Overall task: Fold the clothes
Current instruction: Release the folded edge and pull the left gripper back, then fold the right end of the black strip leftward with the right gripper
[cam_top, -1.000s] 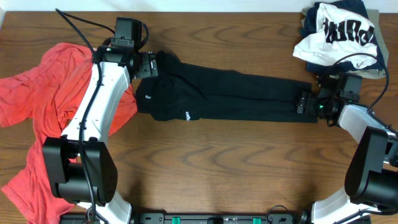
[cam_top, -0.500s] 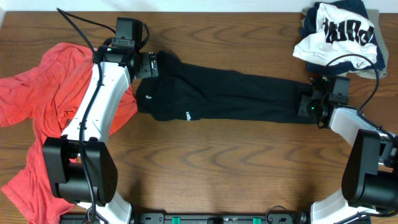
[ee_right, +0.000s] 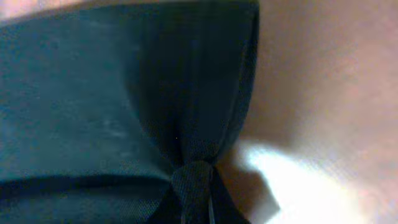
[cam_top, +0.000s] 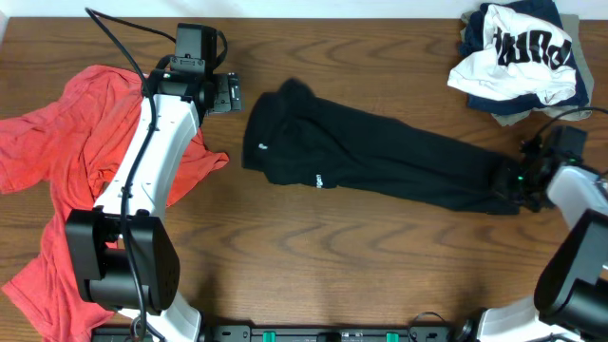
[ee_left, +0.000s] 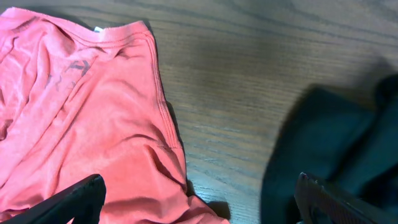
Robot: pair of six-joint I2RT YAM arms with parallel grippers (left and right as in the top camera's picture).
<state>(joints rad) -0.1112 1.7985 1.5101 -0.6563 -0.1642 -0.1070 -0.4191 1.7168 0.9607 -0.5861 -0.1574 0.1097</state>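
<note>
Next, I fold the end in my right gripper (cam_top: 491,193) back over the shirt's middle (cam_top: 359,152), because the black shirt is already stretched out long and straight to that end.
The black shirt (cam_top: 380,161) lies as a long bundle slanting across the middle of the table, with small white logos near its left end. My right gripper (cam_top: 518,180) is shut on its right end. In the right wrist view the black shirt (ee_right: 124,93) bunches into a pinch at my right gripper (ee_right: 198,202). My left gripper (cam_top: 228,95) stands open left of the shirt, apart from it. In the left wrist view my left gripper (ee_left: 199,205) spans the coral-red tee (ee_left: 87,124) and the black shirt (ee_left: 336,137), holding nothing.
The coral-red tee (cam_top: 57,142) sprawls over the table's left side, partly under my left arm. A white-and-navy lettered shirt (cam_top: 518,52) sits crumpled at the back right corner, close behind my right gripper. Bare wood (cam_top: 361,256) runs along the front.
My right gripper closed on the black shirt's right end and dragged it to the right. The shirt's left end slid away from my left gripper, which stayed open in place.
</note>
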